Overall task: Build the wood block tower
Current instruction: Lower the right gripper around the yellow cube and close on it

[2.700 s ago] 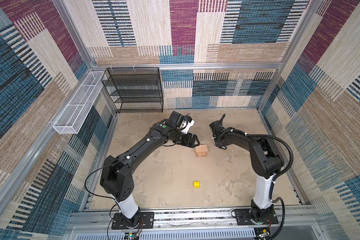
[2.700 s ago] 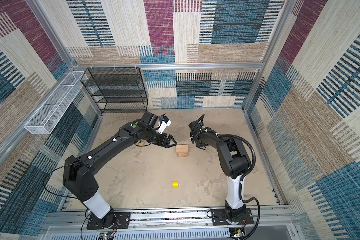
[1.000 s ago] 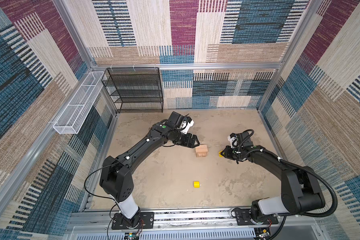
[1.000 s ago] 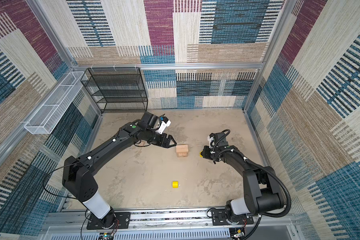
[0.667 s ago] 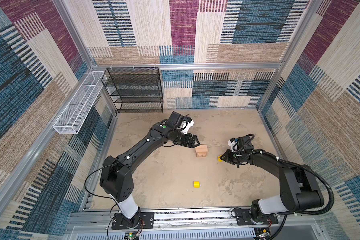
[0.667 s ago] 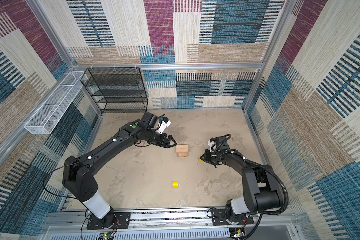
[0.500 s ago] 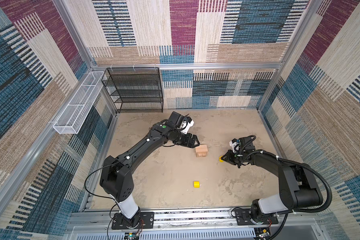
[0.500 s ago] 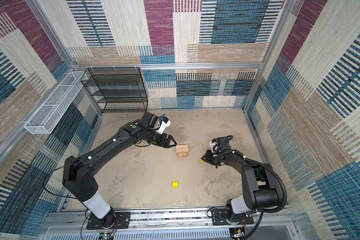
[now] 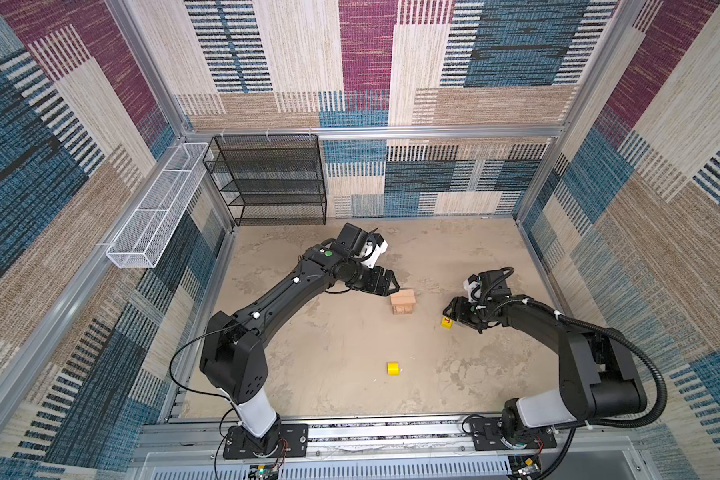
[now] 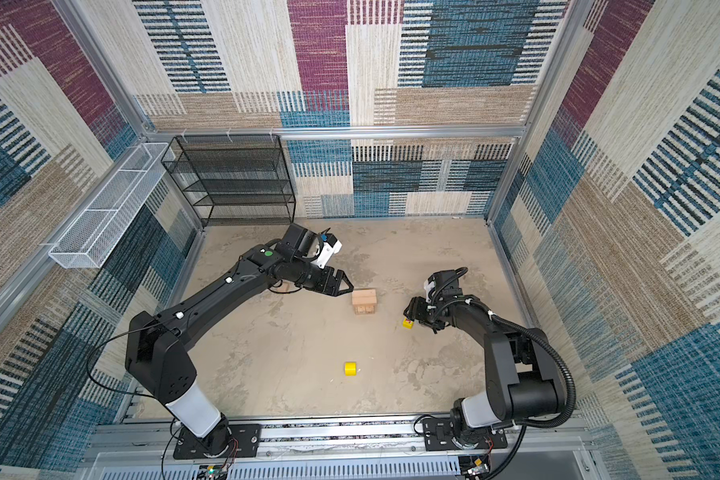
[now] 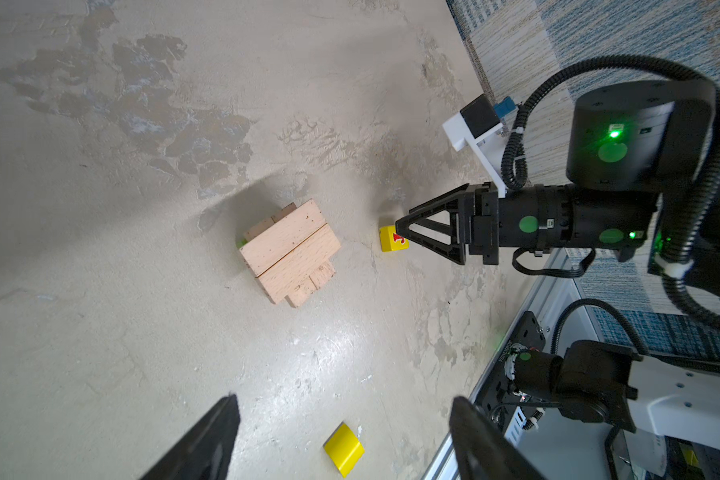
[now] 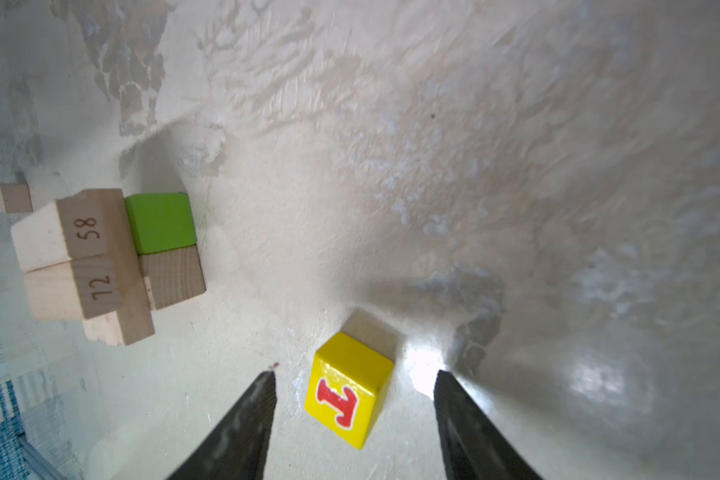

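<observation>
The yellow cube (image 12: 348,389) sits crooked between the fingers of my right gripper, so next my right gripper turns square to the cube's flat sides (image 12: 376,404) before it closes and lifts the cube.
The tower (image 9: 402,300) (image 10: 364,301) is a low stack of tan planks laid crosswise, with a lime-green brick (image 12: 161,222) in its bottom layer. To its right a yellow cube (image 9: 447,323) (image 12: 348,388) with a red letter stands on the floor. My right gripper (image 12: 353,373) (image 9: 453,312) is open, and the cube sits between its fingers without touching either. My left gripper (image 9: 393,286) (image 11: 345,400) hangs open and empty just left of the tower. A second yellow piece (image 9: 393,368) (image 11: 344,449) lies nearer the front.
A small tan block (image 10: 284,287) (image 12: 12,198) lies under the left arm, left of the tower. A black mesh shelf (image 9: 273,180) stands at the back left corner, and a white wire basket (image 9: 154,208) hangs on the left wall. Metal rails (image 9: 350,432) edge the front.
The right arm has shifted slightly toward the front, staying to the right of the tower. In the last second its jaws spread off the yellow lettered cube, which now stands free. The left arm has not moved.
</observation>
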Motion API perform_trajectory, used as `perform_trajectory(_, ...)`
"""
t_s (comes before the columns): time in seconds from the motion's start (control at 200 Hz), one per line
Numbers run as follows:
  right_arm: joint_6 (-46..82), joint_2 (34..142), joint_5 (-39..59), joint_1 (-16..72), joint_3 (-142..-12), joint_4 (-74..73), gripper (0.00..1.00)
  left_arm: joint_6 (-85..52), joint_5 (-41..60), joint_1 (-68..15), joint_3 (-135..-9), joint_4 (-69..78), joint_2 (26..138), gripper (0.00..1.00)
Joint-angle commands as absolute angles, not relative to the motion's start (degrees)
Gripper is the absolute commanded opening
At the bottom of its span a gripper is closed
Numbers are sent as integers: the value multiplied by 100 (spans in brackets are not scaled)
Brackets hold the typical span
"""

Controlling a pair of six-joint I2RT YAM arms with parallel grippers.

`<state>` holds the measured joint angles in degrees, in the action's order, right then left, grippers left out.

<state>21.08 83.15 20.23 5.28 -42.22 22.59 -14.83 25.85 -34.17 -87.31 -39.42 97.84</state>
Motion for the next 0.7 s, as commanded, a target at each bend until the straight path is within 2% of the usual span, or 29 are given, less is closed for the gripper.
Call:
perform_trajectory(0.0,2286,8109,1351,675,-4387,2636,61,-1486,2620,-3417,-8732,-3968,9702,84)
perform_trajectory(0.245,3161,7937,-28,1545,-4857,3465,57,-1180,2129,-3443,-8760,-4128,9268,84)
perform_trajectory(0.486,3828,8375,-580,2178,-5222,3751,54,-629,1488,-3660,-8200,-4341,8340,85)
perform_trajectory(0.696,4084,8706,-811,2279,-5290,3771,50,-255,1333,-3735,-7626,-4348,8016,85)
